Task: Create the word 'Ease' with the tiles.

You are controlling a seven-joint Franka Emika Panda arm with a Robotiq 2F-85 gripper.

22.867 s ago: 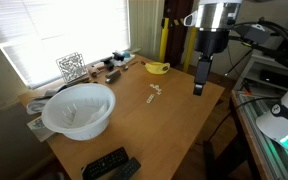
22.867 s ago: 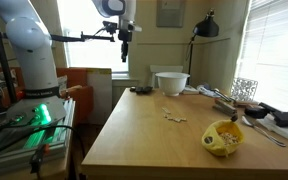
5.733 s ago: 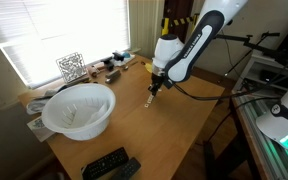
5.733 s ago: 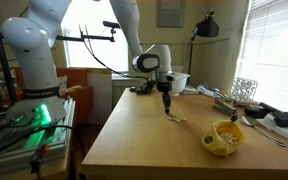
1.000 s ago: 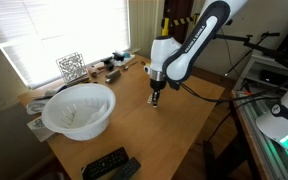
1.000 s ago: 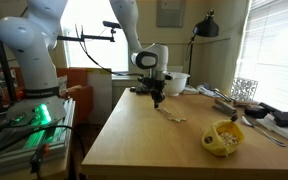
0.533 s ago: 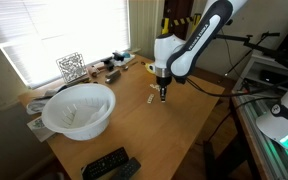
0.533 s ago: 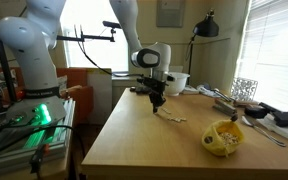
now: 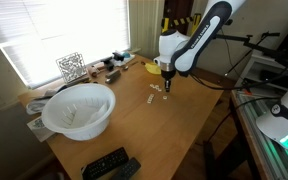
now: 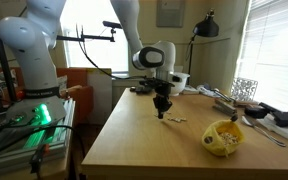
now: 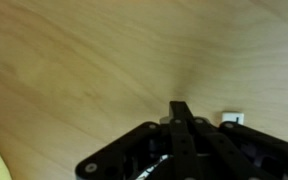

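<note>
I need to lift my gripper because its shut fingers are touching the wood beside the tile, then come down on that tile and slide it over to the spare tiles.
The tiles are tiny cream squares lying loose on the wooden table, seen in both exterior views. My gripper points straight down with its tips at the table, just beside the tiles. In the wrist view the gripper is shut, its black fingers pressed together. One tile lies just to the right of the fingertips. A pale patch shows behind the fingertips; I cannot tell if it is a tile. Nothing visible sits between the fingers.
A big white bowl stands toward one end of the table. A yellow pouch lies beyond the tiles. Black remotes lie near a corner. A wire holder and clutter line the window side.
Over the last second the shut gripper has slid across the table along the group of tiles, toward the yellow object's side. The tiles look slightly rearranged.
</note>
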